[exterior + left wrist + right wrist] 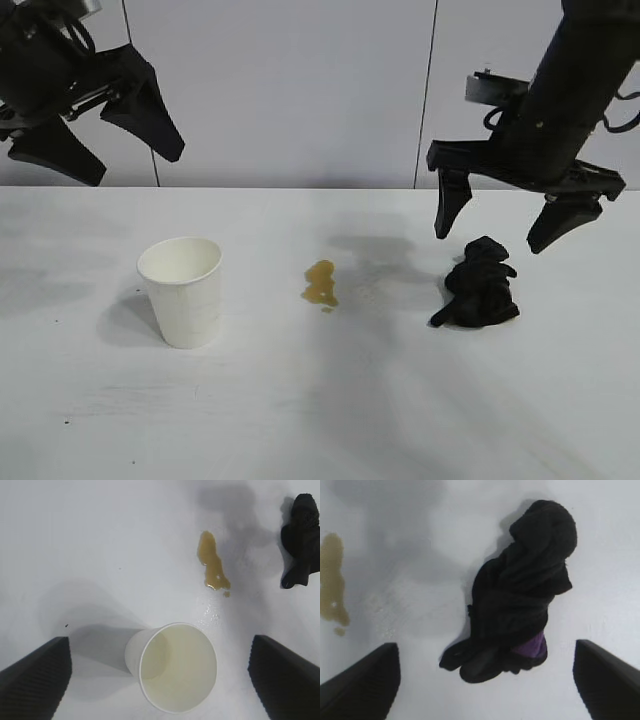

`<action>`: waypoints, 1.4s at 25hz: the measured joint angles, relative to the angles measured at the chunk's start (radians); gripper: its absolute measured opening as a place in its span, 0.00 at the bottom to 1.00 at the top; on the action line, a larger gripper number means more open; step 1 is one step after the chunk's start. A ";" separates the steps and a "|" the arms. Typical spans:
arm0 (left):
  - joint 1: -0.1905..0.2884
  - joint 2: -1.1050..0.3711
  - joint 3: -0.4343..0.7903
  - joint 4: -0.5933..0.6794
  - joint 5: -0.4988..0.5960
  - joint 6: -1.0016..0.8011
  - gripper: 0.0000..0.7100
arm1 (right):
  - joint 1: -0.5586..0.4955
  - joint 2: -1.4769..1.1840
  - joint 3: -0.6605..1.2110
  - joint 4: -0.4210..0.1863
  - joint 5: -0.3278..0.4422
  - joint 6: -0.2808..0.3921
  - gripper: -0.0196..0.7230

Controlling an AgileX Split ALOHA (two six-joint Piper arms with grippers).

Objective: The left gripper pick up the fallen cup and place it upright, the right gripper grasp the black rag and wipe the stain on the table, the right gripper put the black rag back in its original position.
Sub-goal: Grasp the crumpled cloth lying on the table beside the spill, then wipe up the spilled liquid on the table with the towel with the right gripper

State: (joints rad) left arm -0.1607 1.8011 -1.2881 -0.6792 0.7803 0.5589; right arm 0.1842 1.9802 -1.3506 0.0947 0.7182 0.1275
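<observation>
My gripper will lift the black rag (481, 287) and wipe the stain with it. The rag lies gathered in thick overlapping folds (522, 590), so it will stay bunched up as a wad.
The white paper cup (183, 290) stands upright on the table (300, 410), left of centre; it also shows in the left wrist view (175, 667). My left gripper (130, 165) is open and empty, raised high above and left of the cup. The amber stain (320, 283) lies mid-table and shows in the left wrist view (212, 567) and the right wrist view (331, 582). The black rag (480, 285) lies bunched at the right, also seen in the right wrist view (520, 595). My right gripper (490, 240) is open and empty, hovering just above the rag's near side.
A pale wall with panel seams stands behind the table's far edge. Faint grey shadows of the arms fall on the tabletop at the left and near the stain.
</observation>
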 joint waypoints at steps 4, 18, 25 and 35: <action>0.000 0.000 0.000 -0.023 0.005 -0.002 0.98 | 0.000 0.058 0.000 -0.021 -0.015 0.016 0.81; 0.000 0.000 0.000 -0.025 0.020 -0.003 0.98 | 0.001 0.104 -0.005 -0.033 -0.065 0.101 0.15; 0.000 0.000 0.000 -0.025 0.021 -0.003 0.98 | 0.130 0.044 -0.065 0.088 -0.062 0.039 0.15; 0.000 0.000 0.000 -0.025 0.025 -0.004 0.98 | 0.309 0.122 -0.087 0.101 -0.169 0.016 0.15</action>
State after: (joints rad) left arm -0.1607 1.8011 -1.2881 -0.7040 0.8053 0.5550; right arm 0.4929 2.1026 -1.4378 0.1960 0.5490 0.1436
